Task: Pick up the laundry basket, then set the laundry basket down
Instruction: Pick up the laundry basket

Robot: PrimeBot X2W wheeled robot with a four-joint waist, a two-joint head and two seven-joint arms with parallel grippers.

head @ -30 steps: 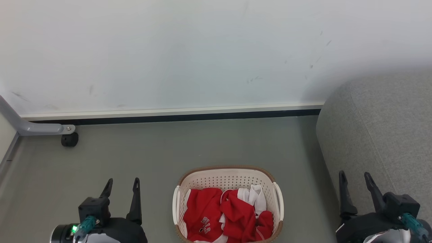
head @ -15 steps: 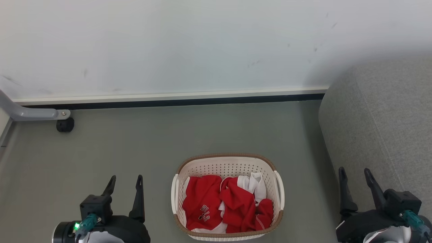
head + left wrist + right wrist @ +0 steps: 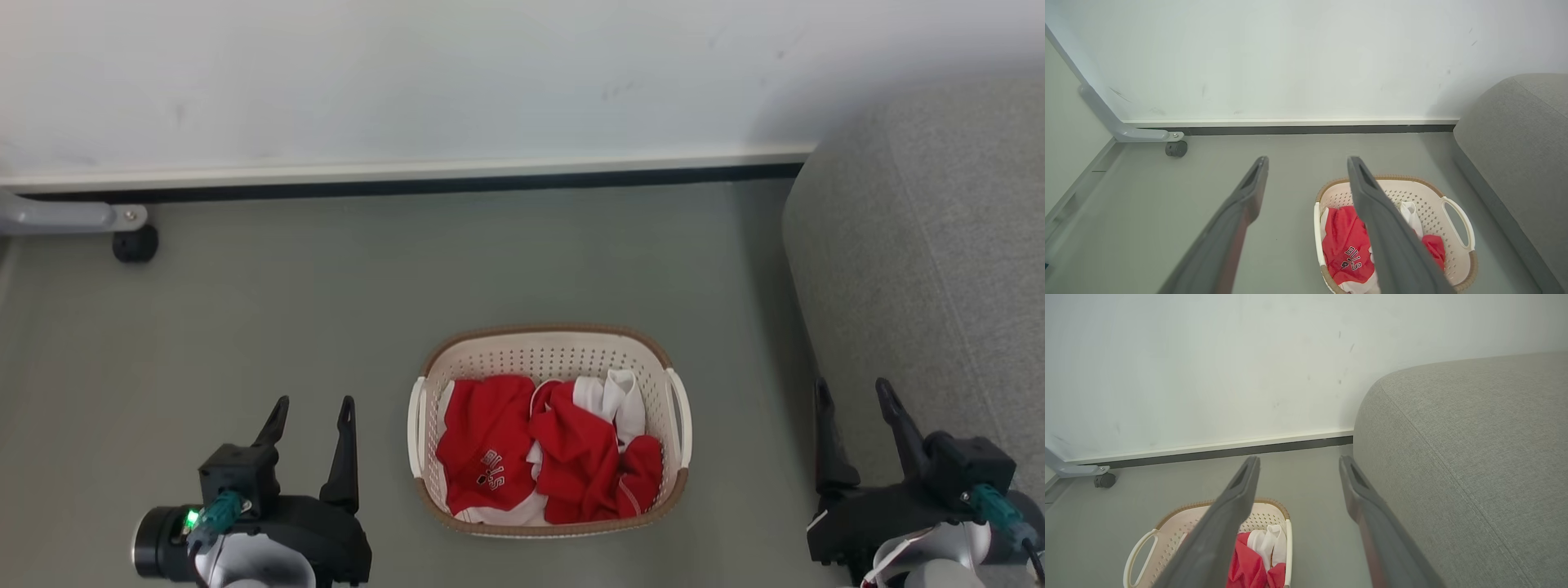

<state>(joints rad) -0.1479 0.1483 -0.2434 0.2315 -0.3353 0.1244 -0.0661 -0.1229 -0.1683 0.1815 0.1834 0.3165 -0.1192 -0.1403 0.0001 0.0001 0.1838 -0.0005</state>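
Observation:
Both white loop handles (image 3: 417,428) go straight into the brown rim of the laundry basket (image 3: 549,431). The handles will therefore stay stiff and keep it level when I lift.
The laundry basket (image 3: 549,354), cream-white with holes, a brown rim and white side loop handles, stands on the grey floor and holds red and white clothes (image 3: 545,449). My left gripper (image 3: 314,407) is open to its left, apart from it, fingers empty. To the basket's right my right gripper (image 3: 851,390) is open and empty too, close to the sofa. The left wrist view has the laundry basket (image 3: 1425,192) at lower right, partly behind one finger of the left gripper (image 3: 1306,161). In the right wrist view the laundry basket (image 3: 1167,531) lies at lower left below the right gripper (image 3: 1298,461).
A grey sofa (image 3: 939,261) fills the right side, next to my right gripper. A white wall (image 3: 457,73) with a dark baseboard runs behind the basket. At far left is a grey frame leg with a black caster (image 3: 135,243). Grey floor (image 3: 326,286) lies between basket and wall.
The head camera has tilted down, so the whole scene has slid up the picture. The basket is unmoved on the floor. Both grippers stay open and sit slightly higher in the picture.

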